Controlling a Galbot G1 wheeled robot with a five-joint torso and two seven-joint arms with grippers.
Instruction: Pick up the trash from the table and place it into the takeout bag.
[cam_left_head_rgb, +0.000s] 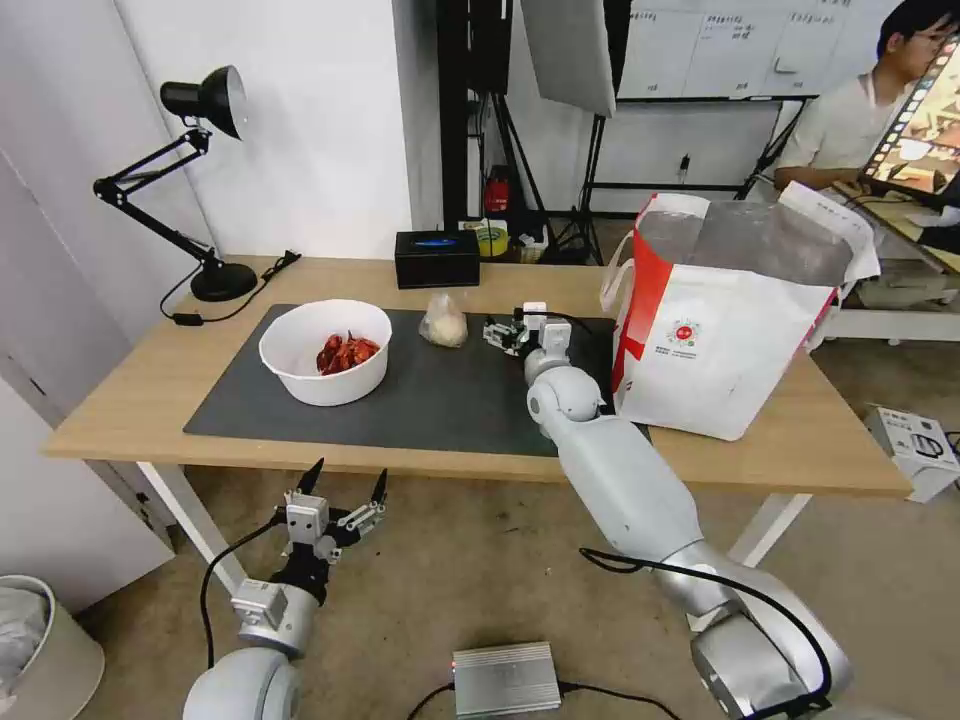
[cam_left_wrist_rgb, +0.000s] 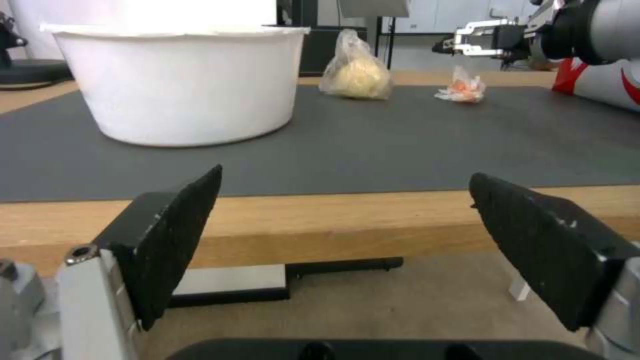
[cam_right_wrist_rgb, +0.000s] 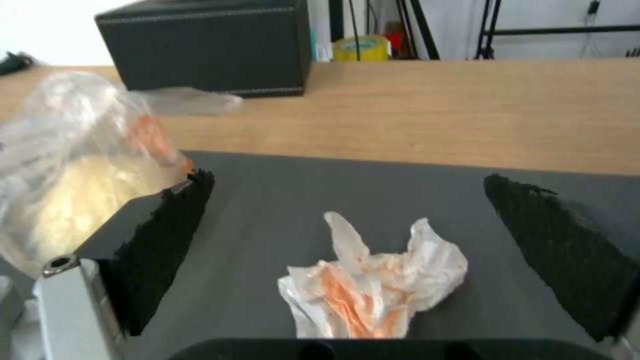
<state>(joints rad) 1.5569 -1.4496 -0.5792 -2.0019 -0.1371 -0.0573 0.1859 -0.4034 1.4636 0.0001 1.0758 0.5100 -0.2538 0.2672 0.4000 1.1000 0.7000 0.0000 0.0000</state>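
Observation:
The crumpled white tissue has thin peaks standing up from it, so it will squeeze almost flat and its ends will spread out when I lift it.
A crumpled white tissue (cam_right_wrist_rgb: 373, 285) with orange stains lies on the dark grey mat (cam_right_wrist_rgb: 280, 200). My right gripper (cam_right_wrist_rgb: 348, 178) hangs open just over it, one finger on each side, not touching it. In the head view that gripper (cam_left_head_rgb: 497, 336) is over the mat between the small clear knotted bag (cam_left_head_rgb: 444, 322) and the takeout bag (cam_left_head_rgb: 720, 330), which stands open at the table's right. The white bowl of red shells (cam_left_head_rgb: 325, 352) sits on the mat's left part. My left gripper (cam_left_head_rgb: 348, 476) is open, below and in front of the table's front edge (cam_left_wrist_rgb: 333, 225).
A black box (cam_left_head_rgb: 436, 258) stands at the table's back edge behind the knotted bag. A black desk lamp (cam_left_head_rgb: 200, 180) occupies the back left corner. A silver box (cam_left_head_rgb: 505, 678) with cables lies on the floor below.

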